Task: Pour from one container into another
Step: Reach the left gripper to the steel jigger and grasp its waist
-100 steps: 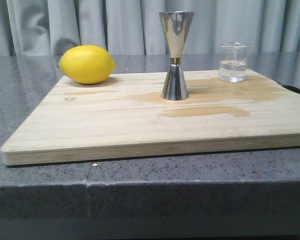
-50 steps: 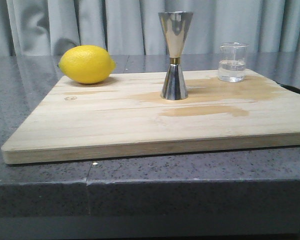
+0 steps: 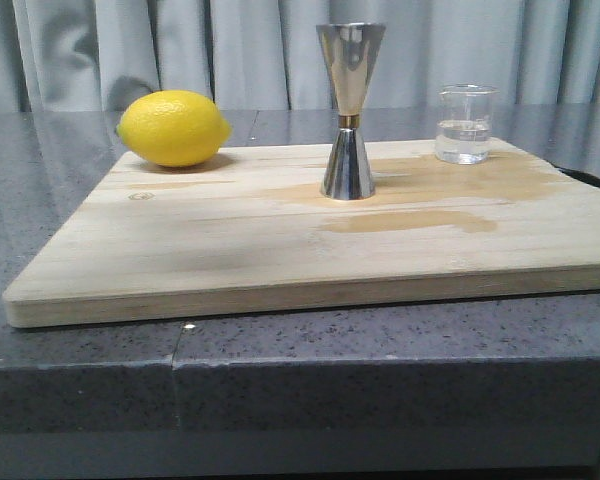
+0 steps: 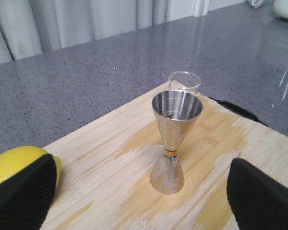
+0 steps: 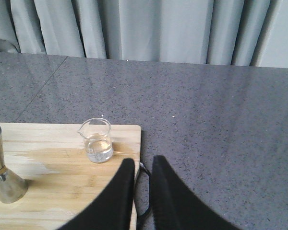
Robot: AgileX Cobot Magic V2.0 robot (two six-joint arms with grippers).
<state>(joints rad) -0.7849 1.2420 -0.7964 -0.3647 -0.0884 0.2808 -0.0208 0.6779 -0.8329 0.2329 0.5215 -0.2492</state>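
The steel jigger's base [image 3: 348, 182] has a damp patch [image 3: 302, 193] showing on both sides of it, so I should expect the wood underneath to be damp when I lift the jigger.
The clear glass beaker [image 3: 466, 124] stands at the far right of the wooden board [image 3: 230, 230], about a third full of clear liquid. The steel jigger [image 3: 350, 110], with a gold band at its waist, stands upright mid-board. Neither gripper shows in the front view. In the left wrist view my left gripper [image 4: 139, 203] is wide open, above the board, with the jigger [image 4: 175, 139] ahead between the fingers and the beaker [image 4: 184, 81] behind it. My right gripper [image 5: 140, 163] is slightly open and holds nothing, over the board's right edge just short of the beaker [image 5: 98, 141].
A yellow lemon [image 3: 173, 128] lies at the board's far left corner. Damp darker patches spread around the jigger and beaker. A black loop [image 3: 592, 181] lies off the board's right edge. Grey stone counter surrounds the board, with curtains behind.
The jigger, beaker and lemon stay in place. A faint shadow has come onto the front left part of the board.
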